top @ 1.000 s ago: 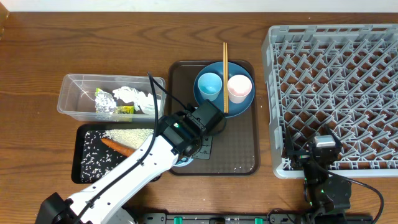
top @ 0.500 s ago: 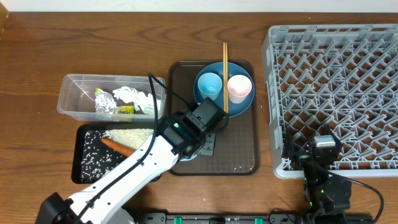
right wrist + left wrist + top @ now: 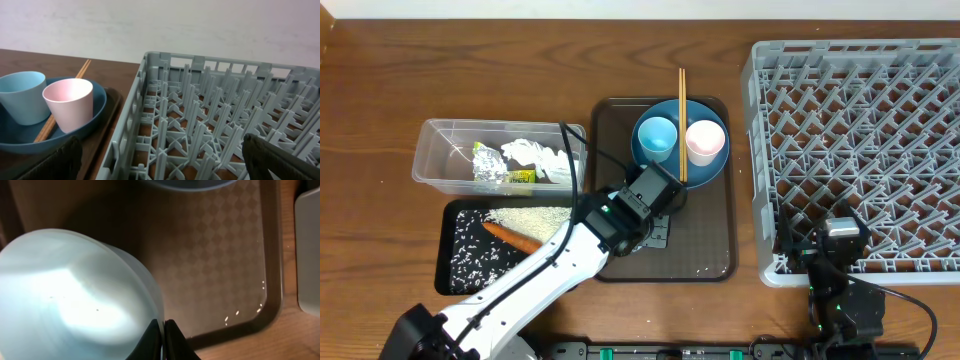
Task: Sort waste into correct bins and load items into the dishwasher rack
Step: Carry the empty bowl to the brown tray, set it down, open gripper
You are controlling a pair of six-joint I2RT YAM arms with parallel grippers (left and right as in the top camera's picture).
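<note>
The white bowl [image 3: 75, 297] is facing up above the free brown tray [image 3: 665, 260], clear of the blue plate, so the robot's left gripper should go on lowering the bowl until it rests on the tray.
My left gripper [image 3: 163, 336] is shut on the rim of the white bowl [image 3: 75, 295], held over the brown tray [image 3: 705, 240]. In the overhead view the arm hides the bowl, and the gripper [image 3: 658, 222] sits just in front of the blue plate [image 3: 712, 163]. The plate carries the light blue cup [image 3: 657, 137], the pink cup [image 3: 705, 142] and the chopsticks [image 3: 682, 110]. The grey dishwasher rack [image 3: 860, 150] stands at the right. My right gripper [image 3: 840, 240] is open and empty at the rack's near-left corner. The clear tub [image 3: 435, 165] holds napkins [image 3: 535, 155] and foil [image 3: 492, 167]. The black tray [image 3: 455, 265] holds the carrot [image 3: 510, 236] and rice [image 3: 525, 215].
The right wrist view shows the rack [image 3: 225, 100] straight ahead, with the pink cup [image 3: 67, 105], blue cup [image 3: 20, 95] and chopsticks [image 3: 82, 70] on the plate to its left. A few rice bits lie near the brown tray's corner [image 3: 245, 312].
My left gripper has shifted slightly right and further onto the brown tray with the bowl. The bowl edge that showed at the tray's front is now hidden under the arm. The right arm is still.
</note>
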